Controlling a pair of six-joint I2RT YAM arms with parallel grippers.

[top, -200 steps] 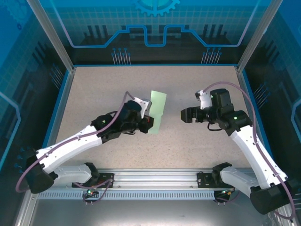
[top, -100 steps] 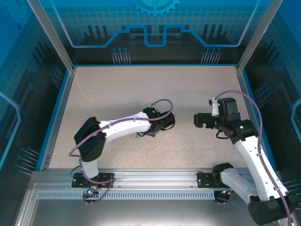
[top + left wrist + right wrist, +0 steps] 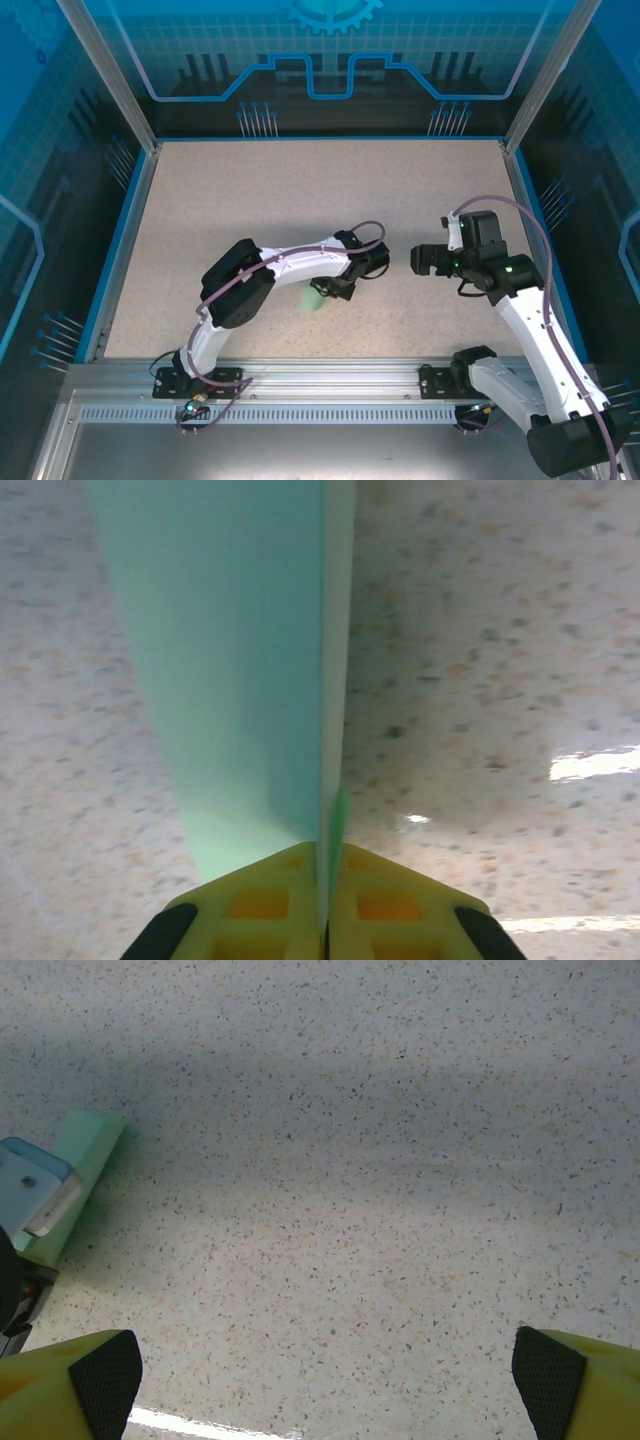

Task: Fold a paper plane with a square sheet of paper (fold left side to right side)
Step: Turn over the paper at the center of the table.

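My left gripper should lay the folded paper (image 3: 235, 680) flat and my right gripper should then press its far end (image 3: 92, 1128) down, because the paper is standing on edge in my left gripper.
The square sheet of paper (image 3: 230, 680) is pale mint green and folded double. It stands on edge over the speckled table, running away from my left gripper (image 3: 327, 855). The yellow fingers (image 3: 270, 900) of that gripper are shut on its near end. From above, a small part of the paper (image 3: 312, 298) shows under my left gripper (image 3: 327, 289) near the table's middle. My right gripper (image 3: 420, 262) hovers to the right of it, open and holding nothing. In the right wrist view the paper (image 3: 88, 1155) lies far left, well ahead of my right gripper (image 3: 325, 1370). Whether it has a paper plane's shape I cannot tell.
The speckled beige table (image 3: 250, 190) is ringed by a blue rim (image 3: 128, 230) and aluminium posts. My left arm's elbow (image 3: 240, 285) is bent up over the near left of the table. Part of my left wrist housing (image 3: 35, 1185) shows at the right wrist view's left edge.
My left arm has folded its elbow up and lowered the paper towards the table, the gripper staying shut on it. My right gripper has drawn back to the right and stayed open.
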